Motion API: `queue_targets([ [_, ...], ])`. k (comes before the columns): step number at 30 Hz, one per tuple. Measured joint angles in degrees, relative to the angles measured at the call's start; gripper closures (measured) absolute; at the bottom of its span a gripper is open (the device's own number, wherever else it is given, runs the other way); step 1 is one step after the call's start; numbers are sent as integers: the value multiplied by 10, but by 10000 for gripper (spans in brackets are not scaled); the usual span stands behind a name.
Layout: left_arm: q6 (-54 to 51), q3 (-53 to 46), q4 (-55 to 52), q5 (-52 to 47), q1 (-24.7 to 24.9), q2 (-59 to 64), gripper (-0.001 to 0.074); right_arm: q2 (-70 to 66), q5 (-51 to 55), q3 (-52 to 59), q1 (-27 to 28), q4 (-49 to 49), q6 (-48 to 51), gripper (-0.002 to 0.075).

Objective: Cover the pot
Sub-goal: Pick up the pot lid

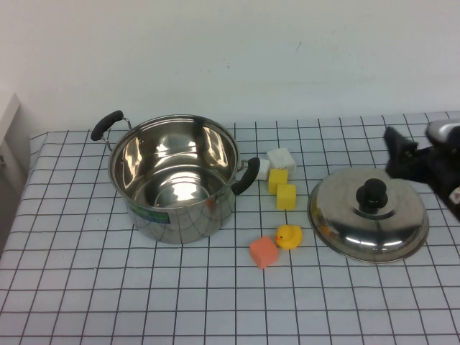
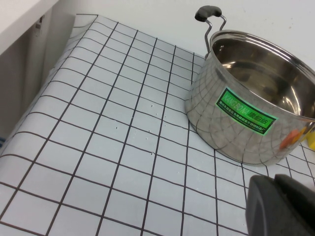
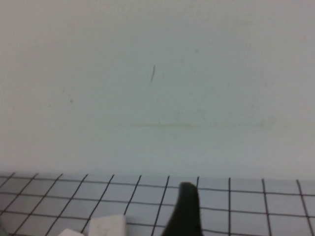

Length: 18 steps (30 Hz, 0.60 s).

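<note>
The black knob sticks up clear of the blocks, so my open right gripper should go down next toward the lid until its fingers are on both sides of the knob, and then close.
The shiny steel pot with two black side handles stands open on the checked cloth, left of the middle. It also shows in the left wrist view with its green label. The domed steel lid with a black knob lies on the cloth at the right. My right gripper hovers just behind and right of the lid, open and empty; one finger shows in the right wrist view. My left gripper is shut and empty, low over the cloth near the pot's front left, out of the high view.
Between pot and lid lie two white blocks, two yellow blocks, a yellow duck and an orange block. The table's left edge and a white wall at the back bound the space.
</note>
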<state>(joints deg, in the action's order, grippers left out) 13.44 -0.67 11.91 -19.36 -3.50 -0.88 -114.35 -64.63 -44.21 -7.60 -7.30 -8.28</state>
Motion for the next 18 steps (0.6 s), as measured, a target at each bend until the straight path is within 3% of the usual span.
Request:
queue_targets([
  [8, 0, 0, 0, 0, 0, 0, 738, -123, -2, -79, -17, 2, 9, 146],
  [18, -1, 0, -1, 0, 0, 0, 737, -197, -4, -98, -18, 15, 15, 158],
])
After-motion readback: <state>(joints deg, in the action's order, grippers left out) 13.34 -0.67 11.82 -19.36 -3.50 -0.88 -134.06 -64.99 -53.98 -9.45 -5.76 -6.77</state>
